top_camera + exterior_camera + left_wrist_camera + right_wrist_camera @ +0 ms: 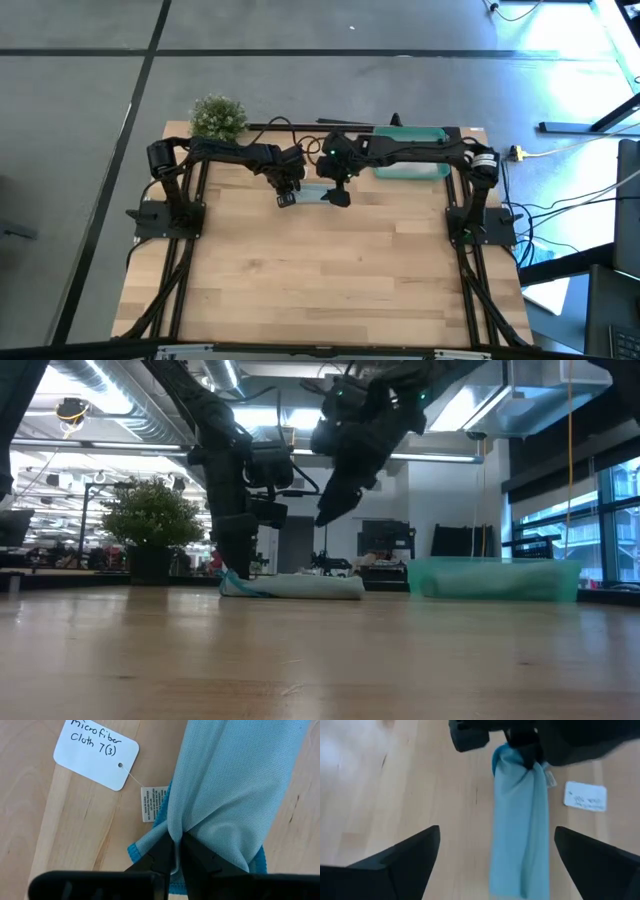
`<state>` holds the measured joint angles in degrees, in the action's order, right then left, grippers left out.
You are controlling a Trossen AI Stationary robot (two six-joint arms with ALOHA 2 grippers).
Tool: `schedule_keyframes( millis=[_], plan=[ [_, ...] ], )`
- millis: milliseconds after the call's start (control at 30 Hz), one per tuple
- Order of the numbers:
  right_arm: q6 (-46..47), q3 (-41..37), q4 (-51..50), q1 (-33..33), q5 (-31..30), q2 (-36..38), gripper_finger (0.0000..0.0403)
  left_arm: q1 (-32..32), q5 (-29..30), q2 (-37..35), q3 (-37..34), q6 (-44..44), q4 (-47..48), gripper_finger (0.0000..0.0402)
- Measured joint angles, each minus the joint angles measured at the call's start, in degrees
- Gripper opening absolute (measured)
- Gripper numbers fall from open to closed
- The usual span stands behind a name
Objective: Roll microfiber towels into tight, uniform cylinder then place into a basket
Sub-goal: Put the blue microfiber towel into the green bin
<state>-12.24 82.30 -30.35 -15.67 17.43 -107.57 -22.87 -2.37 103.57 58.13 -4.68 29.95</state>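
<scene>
The towel's narrow width (520,842) lies between my right gripper's open fingers, so I should continue to lower until they are on either side of the roll's middle (308,587), then close.
A light blue microfiber towel (300,587), rolled into a long bundle, lies on the wooden table near its far edge, with a darker blue hem (137,854) at one end. My left gripper (287,196) points steeply down and is shut on the roll's left end. My right gripper (326,516) hangs open above the roll's middle. In the right wrist view its fingers stand wide on either side of the towel (517,835) without touching it. The teal basket (412,162) stands at the far right, apart from both grippers. My left gripper pinches the roll's left end (181,827) between its two fingertips (162,854). The cloth bunches into gathered folds there, several layers thick. The fingers come from above, pointing steeply down, at the end of the roll. The roll lies flat on the table, stretching away toward the right.
A white paper tag (96,754) on a thin string and a small care label (152,803) lie on the wood beside the held end. A small potted plant (217,117) stands at the far left corner. The near half of the table (320,280) is bare wood.
</scene>
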Motion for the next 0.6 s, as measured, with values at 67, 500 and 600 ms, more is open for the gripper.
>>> schedule_keyframes(
  millis=[67,500,600],
  plan=[
    [-0.2,0.0,1.2,0.2,0.0,-1.3,0.0393,0.0,0.0,0.0,0.0,0.0,0.0,0.0033],
    [-4.2,0.0,4.7,-0.3,-4.5,-8.2,0.0399,0.0,0.0,0.0,0.0,0.0,0.0,0.0033],
    [-5.6,0.0,6.3,-0.4,-4.0,-9.2,0.0399,0.0,0.0,0.0,0.0,0.0,0.0,0.0033]
  ],
)
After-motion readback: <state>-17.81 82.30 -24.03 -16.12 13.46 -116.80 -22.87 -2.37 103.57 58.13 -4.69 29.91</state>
